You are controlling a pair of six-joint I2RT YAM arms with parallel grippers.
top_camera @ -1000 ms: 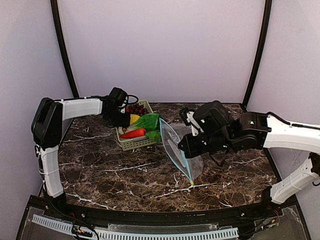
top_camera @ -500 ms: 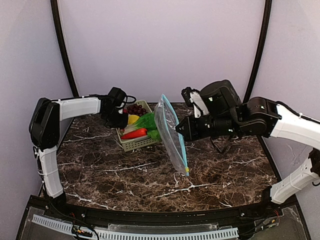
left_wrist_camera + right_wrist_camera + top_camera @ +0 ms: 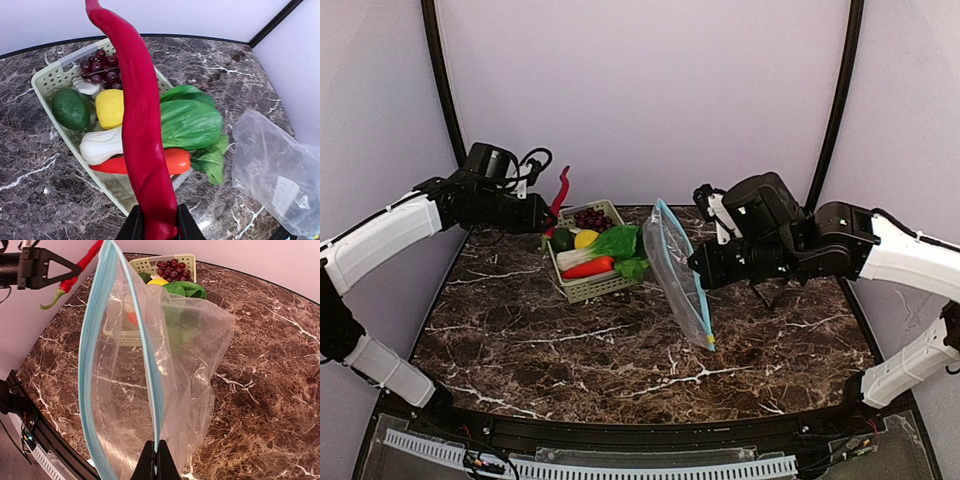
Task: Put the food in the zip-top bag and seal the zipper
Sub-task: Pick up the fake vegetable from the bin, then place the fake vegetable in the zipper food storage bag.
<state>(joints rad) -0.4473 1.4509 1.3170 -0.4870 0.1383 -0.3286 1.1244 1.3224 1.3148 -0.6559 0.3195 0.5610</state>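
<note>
The long chilli (image 3: 561, 190) is pointing up across from the bag's raised opening (image 3: 680, 248). My right gripper should therefore bring the bag's opening down, and my left gripper should aim the chilli's tip into it.
My left gripper (image 3: 546, 210) is shut on the stem end of a long dark red chilli (image 3: 561, 189) and holds it up above the left end of the basket; the wrist view shows the fingers (image 3: 134, 227) clamping the chilli (image 3: 140, 115). The basket holds an orange-red chilli (image 3: 176, 160), lemon (image 3: 109, 107), grapes (image 3: 102, 67), bok choy (image 3: 192, 122), garlic (image 3: 86, 86) and a dark green piece (image 3: 70, 107). My right gripper (image 3: 696, 265) is shut on the light blue zipper strip (image 3: 146, 350) of the clear bag (image 3: 678, 265), held upright with its mouth gaping toward the front. A yellowish slider (image 3: 709, 346) hangs at the low end.
The pale green slotted basket (image 3: 585, 291) stands on the dark marble table at the back, left of centre. Black frame posts rise at both back corners. The bag hangs above the table, just right of the basket.
My left gripper has lifted the dark red chilli out of the basket, up and to the left. My right gripper has shifted the bag slightly right and lower, mouth wider open.
</note>
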